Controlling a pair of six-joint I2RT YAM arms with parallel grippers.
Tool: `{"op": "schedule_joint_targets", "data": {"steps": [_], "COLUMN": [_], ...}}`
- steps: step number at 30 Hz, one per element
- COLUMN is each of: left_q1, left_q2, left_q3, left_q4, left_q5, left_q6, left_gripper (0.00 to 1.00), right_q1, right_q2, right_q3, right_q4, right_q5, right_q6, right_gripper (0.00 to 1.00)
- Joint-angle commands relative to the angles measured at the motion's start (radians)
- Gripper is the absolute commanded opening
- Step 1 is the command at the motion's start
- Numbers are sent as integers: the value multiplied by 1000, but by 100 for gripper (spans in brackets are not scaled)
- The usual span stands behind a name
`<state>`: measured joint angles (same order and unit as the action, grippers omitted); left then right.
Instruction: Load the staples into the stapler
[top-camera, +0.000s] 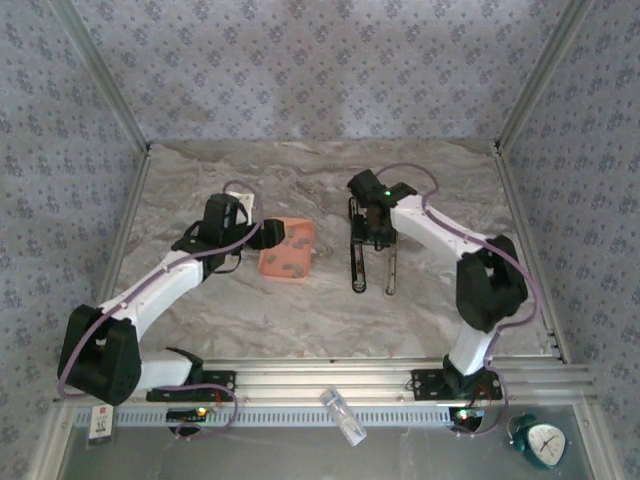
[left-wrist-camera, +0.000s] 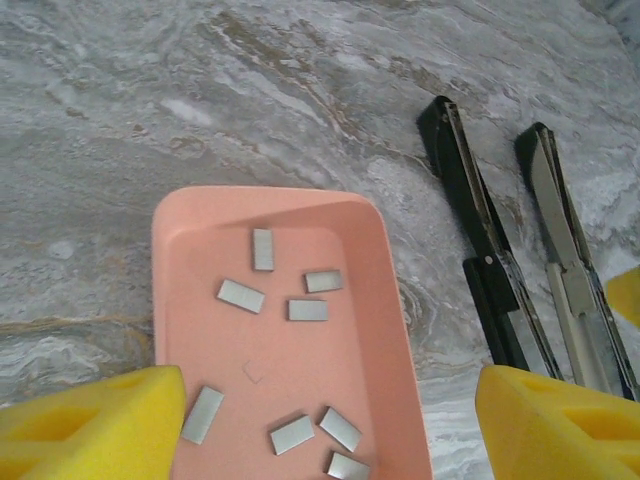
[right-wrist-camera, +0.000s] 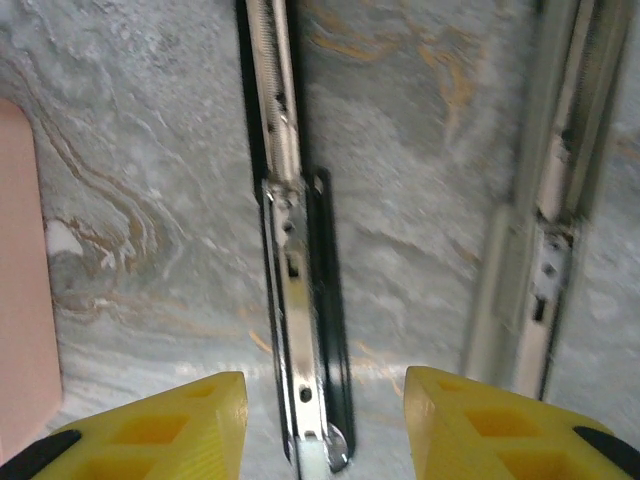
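Observation:
My right gripper's open fingers are lined up across the black stapler's narrow width (right-wrist-camera: 300, 310). I should keep lowering them toward its spring rail (right-wrist-camera: 272, 75) until they close on it.
Several grey staples (left-wrist-camera: 308, 310) lie scattered in a salmon tray (left-wrist-camera: 200, 260) on the marble table. My left gripper (left-wrist-camera: 330, 385) hovers over the tray's near end, open wide, nothing between its yellow fingers (left-wrist-camera: 100, 425). From above, the left gripper (top-camera: 272, 235) sits at the tray's (top-camera: 290, 235) left edge. Two staplers (top-camera: 357, 262) lie unfolded to the right as two long arms, one black and one grey (left-wrist-camera: 565, 270). My right gripper (right-wrist-camera: 325, 385) is open astride the middle of the black stapler, with a gap on each side. The right gripper (top-camera: 372, 235) is over the black stapler's middle.
Patterned walls with metal posts close in the table on three sides. An aluminium rail (top-camera: 330, 375) runs along the near edge. In front of it lie a clear plastic piece (top-camera: 343, 415), a small green clock (top-camera: 545, 442) and a tag (top-camera: 100, 422).

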<state>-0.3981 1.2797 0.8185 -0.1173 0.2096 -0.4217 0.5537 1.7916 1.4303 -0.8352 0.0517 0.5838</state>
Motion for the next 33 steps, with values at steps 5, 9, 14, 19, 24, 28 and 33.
{"op": "schedule_joint_targets", "data": {"steps": [5, 9, 14, 19, 24, 28, 33], "left_q1": [54, 70, 79, 81, 82, 84, 85], "left_q2": [11, 18, 37, 63, 79, 81, 70], "left_q3": [32, 33, 44, 61, 71, 77, 82], "left_q4": [-41, -43, -40, -41, -43, -53, -65], "left_q5": [-16, -11, -2, 8, 16, 16, 21], "left_q6": [-48, -46, -44, -40, -38, -34, -34], "left_gripper": [77, 77, 77, 77, 77, 77, 77], "right_q1": [-13, -21, -33, -44, -51, -48, -29], "right_q2": [191, 255, 311, 349, 373, 350, 249], "right_q3": [145, 179, 202, 217, 221, 203, 105], "right_q4": [-5, 5, 17, 42, 67, 91, 190], "right_q5": [-19, -21, -22, -33, -40, -29, -21], "right_q6": [-84, -96, -104, -114, -132, -154, -189], "right_gripper": [47, 47, 47, 44, 32, 20, 12]}}
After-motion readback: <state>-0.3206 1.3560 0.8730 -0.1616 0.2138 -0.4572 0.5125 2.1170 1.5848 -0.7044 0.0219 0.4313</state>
